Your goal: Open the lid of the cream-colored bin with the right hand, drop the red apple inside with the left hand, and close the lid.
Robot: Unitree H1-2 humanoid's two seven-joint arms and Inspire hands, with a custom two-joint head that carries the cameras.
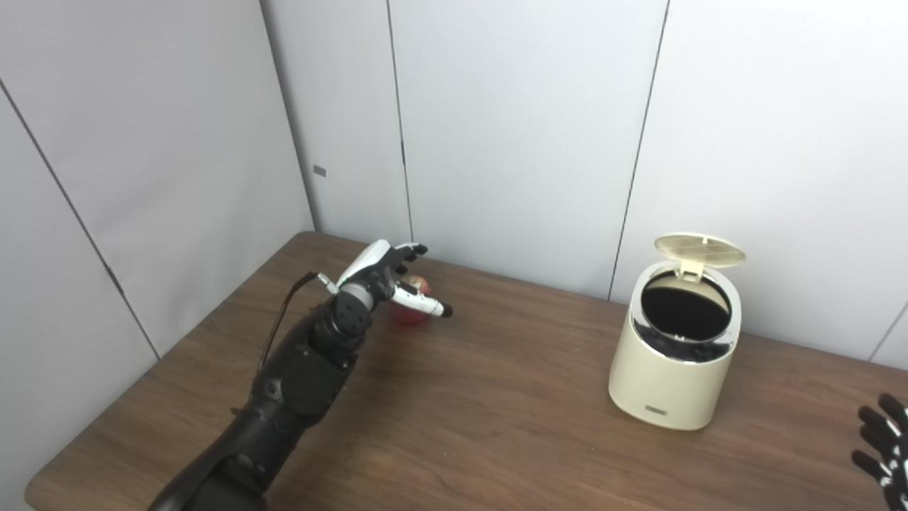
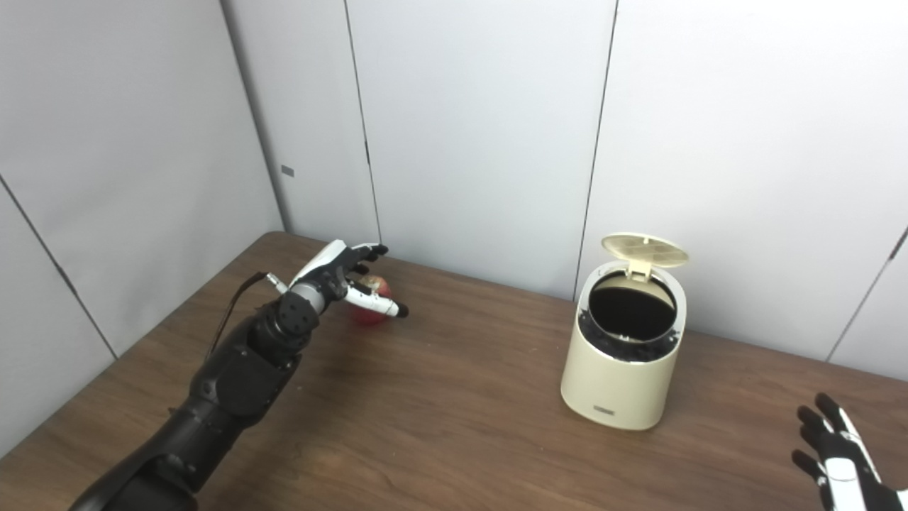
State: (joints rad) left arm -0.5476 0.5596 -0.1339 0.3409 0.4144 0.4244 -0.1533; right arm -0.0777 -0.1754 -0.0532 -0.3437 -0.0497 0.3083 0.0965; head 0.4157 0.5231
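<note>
I expect the red apple to fall clear below the bin's rim when I drop it in, because the cream-colored bin's dark opening (image 1: 685, 311) looks wide and deep.
The cream-colored bin (image 1: 674, 355) stands on the right side of the table with its round lid (image 1: 700, 250) tipped up at the back, showing a dark empty inside. A red apple (image 1: 413, 301) lies at the far left of the table. My left hand (image 1: 386, 277) hovers just over and in front of the apple, fingers spread, partly hiding it; whether they touch it I cannot tell. My right hand (image 2: 837, 458) rests low at the right edge, right of the bin, fingers apart and holding nothing.
The brown wooden table (image 1: 482, 411) meets grey wall panels (image 1: 525, 142) at the back and left. Bare tabletop lies between the apple and the bin. A cable (image 1: 284, 312) loops off my left wrist.
</note>
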